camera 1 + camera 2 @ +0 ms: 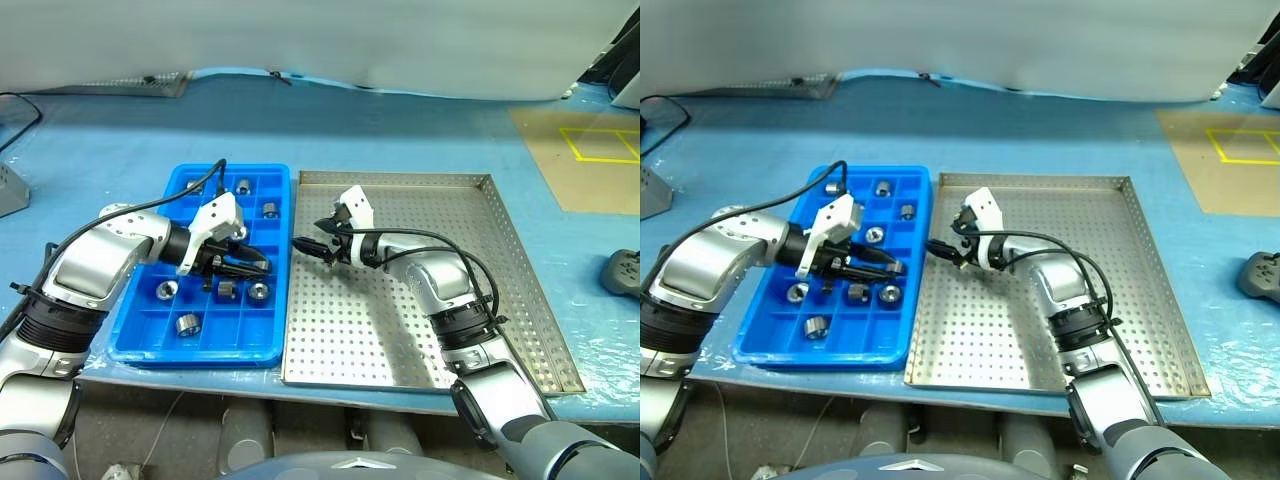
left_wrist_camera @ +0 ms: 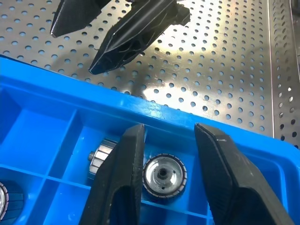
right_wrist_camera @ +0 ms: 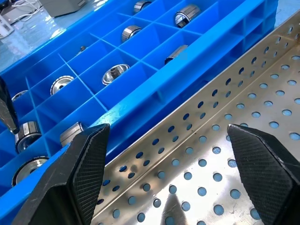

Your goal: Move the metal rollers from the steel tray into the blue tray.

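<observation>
The blue tray's side (image 2: 161, 115) meets my left gripper's fingers at a slant, so my left gripper should open wider, turn square to that side and close around the upright roller (image 1: 259, 291).
Several metal rollers lie in compartments of the blue tray (image 1: 196, 353), among them one (image 1: 187, 324) at the front and one (image 1: 243, 185) at the back. My left gripper (image 1: 250, 265) hovers over the tray's right side. Its fingers (image 2: 123, 178) stand a narrow gap apart with nothing between them, and a roller (image 2: 165, 176) lies in the compartment below. The steel tray (image 1: 400, 330) sits right of the blue tray. My right gripper (image 1: 312, 240) hangs open and holds nothing, low over the steel tray's left edge, with its fingertips (image 3: 89, 154) pointing toward the blue tray's wall.
The two trays sit side by side on a blue-covered table. A brown patch with yellow tape (image 1: 600, 145) lies at the far right. A dark object (image 1: 622, 272) rests at the right edge. A grey box (image 1: 10, 190) stands at the far left.
</observation>
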Action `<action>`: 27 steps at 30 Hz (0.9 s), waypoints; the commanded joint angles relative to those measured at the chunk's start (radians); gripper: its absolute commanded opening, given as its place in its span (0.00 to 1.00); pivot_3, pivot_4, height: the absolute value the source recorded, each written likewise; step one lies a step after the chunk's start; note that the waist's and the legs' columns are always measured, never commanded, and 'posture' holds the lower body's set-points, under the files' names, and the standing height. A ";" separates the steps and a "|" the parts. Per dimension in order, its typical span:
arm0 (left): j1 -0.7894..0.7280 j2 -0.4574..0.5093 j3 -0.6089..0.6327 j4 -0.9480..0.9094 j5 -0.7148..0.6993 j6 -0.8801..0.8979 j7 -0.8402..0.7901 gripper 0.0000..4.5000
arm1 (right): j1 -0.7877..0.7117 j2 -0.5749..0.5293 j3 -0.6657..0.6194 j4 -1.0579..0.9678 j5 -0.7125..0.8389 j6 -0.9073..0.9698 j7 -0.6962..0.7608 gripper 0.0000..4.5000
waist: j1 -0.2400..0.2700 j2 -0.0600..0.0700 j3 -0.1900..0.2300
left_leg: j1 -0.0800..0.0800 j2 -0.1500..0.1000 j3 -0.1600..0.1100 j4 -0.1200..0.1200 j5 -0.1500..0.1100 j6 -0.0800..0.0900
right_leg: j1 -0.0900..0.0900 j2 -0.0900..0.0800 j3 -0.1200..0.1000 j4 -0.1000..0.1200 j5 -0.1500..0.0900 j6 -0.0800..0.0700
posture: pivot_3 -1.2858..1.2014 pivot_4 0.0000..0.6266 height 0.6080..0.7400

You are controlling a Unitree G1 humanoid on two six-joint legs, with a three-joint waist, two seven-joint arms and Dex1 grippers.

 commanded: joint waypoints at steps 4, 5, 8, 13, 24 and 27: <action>0.030 0.060 -0.051 -0.014 0.066 -0.070 -0.019 0.40 | -0.004 0.008 -0.004 -0.018 0.000 -0.012 0.011 0.94 | 0.000 0.000 0.000 | 0.001 0.001 0.000 0.000 0.001 -0.003 | 0.000 0.001 0.000 0.001 0.000 -0.001 | 0.47 0.24 1.00; 0.038 0.070 -0.077 -0.009 0.096 -0.094 -0.019 0.40 | -0.004 0.008 -0.004 -0.018 -0.001 -0.012 0.011 0.94 | 0.000 0.000 0.000 | 0.002 0.001 0.000 0.000 0.002 -0.003 | 0.000 0.001 0.000 0.001 0.000 -0.001 | 0.47 0.24 1.00; 0.050 0.079 -0.125 0.006 0.157 -0.148 -0.011 0.40 | -0.002 0.007 -0.006 -0.020 -0.001 -0.011 0.011 0.94 | 0.001 0.000 0.000 | 0.003 0.001 0.000 0.000 0.003 -0.005 | 0.001 0.001 0.000 0.002 0.000 0.000 | 0.47 0.24 1.00; 0.029 0.002 -0.133 0.011 0.184 -0.176 0.052 0.43 | 0.000 0.007 -0.008 -0.023 -0.001 -0.010 0.010 0.94 | 0.003 0.000 0.000 | 0.003 0.001 0.000 0.000 0.003 -0.006 | 0.001 0.001 0.000 0.004 0.000 -0.001 | 0.46 0.24 1.00; 0.001 0.021 -0.176 0.015 0.266 -0.210 0.039 0.94 | 0.001 0.012 -0.011 -0.022 -0.001 -0.012 0.006 0.94 | 0.005 0.000 0.000 | 0.004 0.001 -0.001 0.000 0.005 -0.008 | 0.002 0.001 0.000 0.005 0.001 0.000 | 0.46 0.24 1.00; -0.004 0.019 -0.186 0.016 0.294 -0.230 0.045 0.94 | 0.000 0.014 -0.011 -0.021 -0.002 -0.014 0.006 0.94 | 0.003 0.000 0.000 | 0.005 0.001 -0.002 0.000 0.006 -0.009 | 0.002 0.001 0.000 0.005 -0.001 0.004 | 0.46 0.24 1.00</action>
